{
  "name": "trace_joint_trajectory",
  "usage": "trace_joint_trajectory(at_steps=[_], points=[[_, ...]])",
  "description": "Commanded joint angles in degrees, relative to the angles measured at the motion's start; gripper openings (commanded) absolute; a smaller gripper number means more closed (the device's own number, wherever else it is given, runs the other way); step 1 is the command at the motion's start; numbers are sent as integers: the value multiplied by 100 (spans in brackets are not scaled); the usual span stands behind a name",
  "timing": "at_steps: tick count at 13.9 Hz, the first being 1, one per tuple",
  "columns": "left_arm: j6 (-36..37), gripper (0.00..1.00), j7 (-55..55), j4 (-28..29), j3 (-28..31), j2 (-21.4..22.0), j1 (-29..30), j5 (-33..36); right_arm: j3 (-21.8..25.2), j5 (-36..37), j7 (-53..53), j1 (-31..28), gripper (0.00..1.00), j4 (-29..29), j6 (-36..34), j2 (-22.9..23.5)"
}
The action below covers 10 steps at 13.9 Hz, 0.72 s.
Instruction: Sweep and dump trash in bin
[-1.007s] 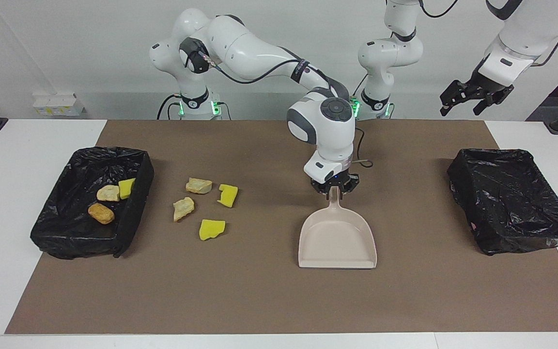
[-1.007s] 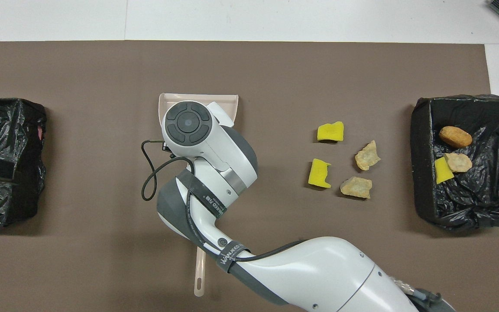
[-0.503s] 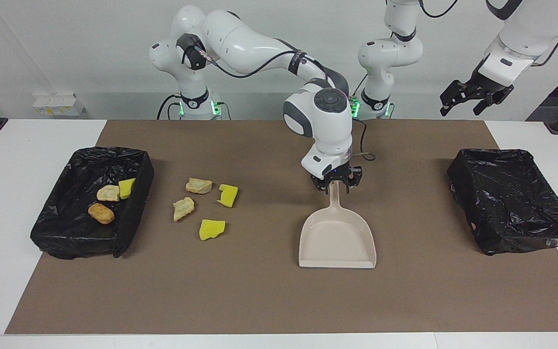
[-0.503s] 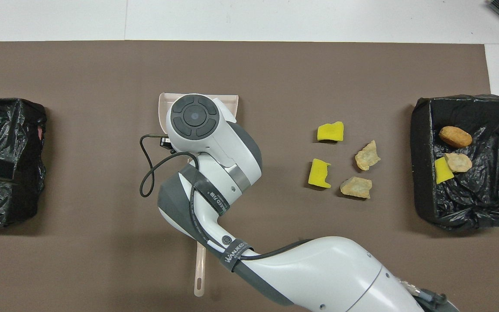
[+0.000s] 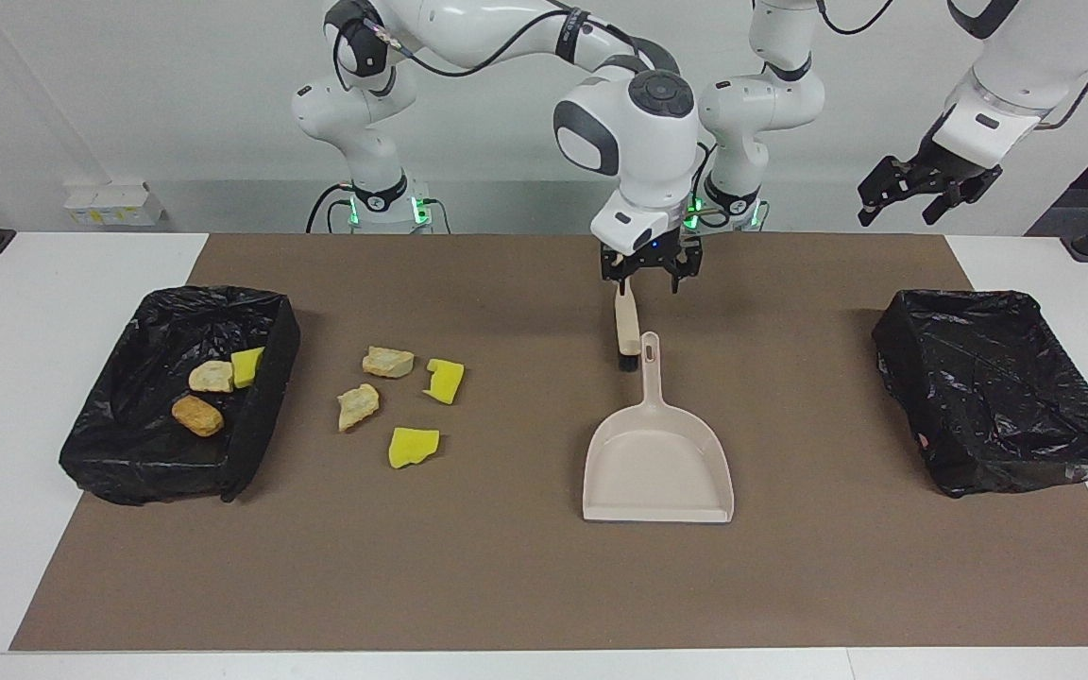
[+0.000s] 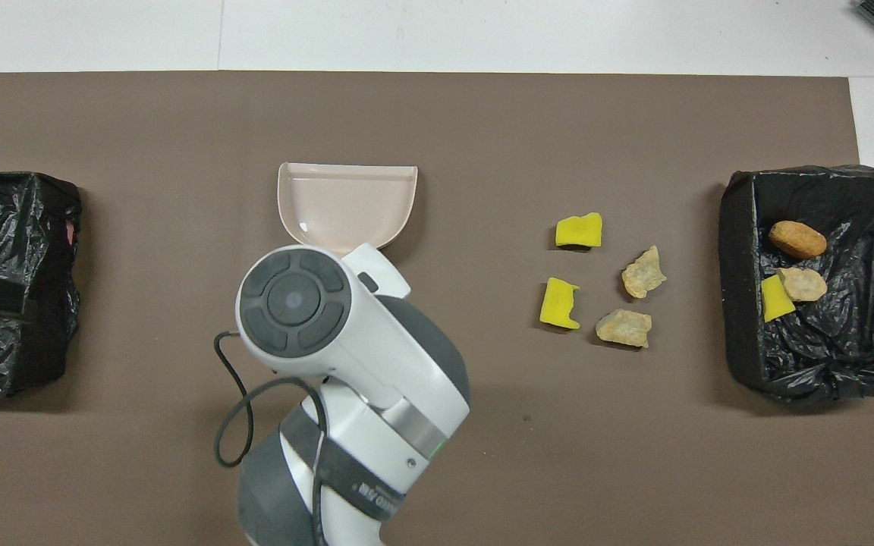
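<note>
The small brush (image 5: 628, 331) has its handle pointing back under my open right gripper. I should keep moving back along it until my fingers are on both sides of the brush's handle (image 5: 624, 291).
Four scraps of trash lie on the brown mat: a tan lump (image 5: 387, 362) (image 6: 624, 327), a yellow chunk (image 5: 445, 380) (image 6: 561, 303), a tan lump (image 5: 358, 406) (image 6: 643, 273) and a yellow chunk (image 5: 413, 447) (image 6: 579, 230). A tan lump (image 5: 212, 376), a yellow chunk (image 5: 246, 366) and an orange-brown nugget (image 5: 197, 416) (image 6: 796, 239) lie in the black-lined bin (image 5: 128, 472) (image 6: 740, 303) at the right arm's end. The beige dustpan (image 5: 657, 463) (image 6: 346, 205) lies flat mid-mat. My right gripper (image 5: 650, 272) is open and empty, raised over a small brush (image 5: 626, 326). My left gripper (image 5: 926, 189) waits open, up in the air.
A second black-lined bin (image 5: 997, 453) (image 6: 20, 197) stands at the left arm's end, with no scraps showing in it. The brush lies beside the dustpan's handle tip, nearer to the robots. In the overhead view the right arm's wrist (image 6: 293, 299) hides the brush and handle.
My right gripper has come off the dustpan's handle, risen and drawn back toward the robots, uncovering the brush. The dustpan and the scraps have not moved.
</note>
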<state>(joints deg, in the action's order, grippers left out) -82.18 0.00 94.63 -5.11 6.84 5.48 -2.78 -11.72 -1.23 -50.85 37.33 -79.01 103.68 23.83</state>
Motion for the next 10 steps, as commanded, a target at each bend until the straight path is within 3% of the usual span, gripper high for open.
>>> trace_joint_trajectory(at_steps=[1,5,10], points=[[114,100,0,-32,-33,28,41,111,-6,-245,-215,142,84,-1342,275,-782],[114,100,0,-32,-33,28,41,111,-15,-544,-267,467,84,-2607,582,-1371],[114,100,0,-32,-33,28,41,111,-6,-676,-505,986,81,-3611,1452,-1592]])
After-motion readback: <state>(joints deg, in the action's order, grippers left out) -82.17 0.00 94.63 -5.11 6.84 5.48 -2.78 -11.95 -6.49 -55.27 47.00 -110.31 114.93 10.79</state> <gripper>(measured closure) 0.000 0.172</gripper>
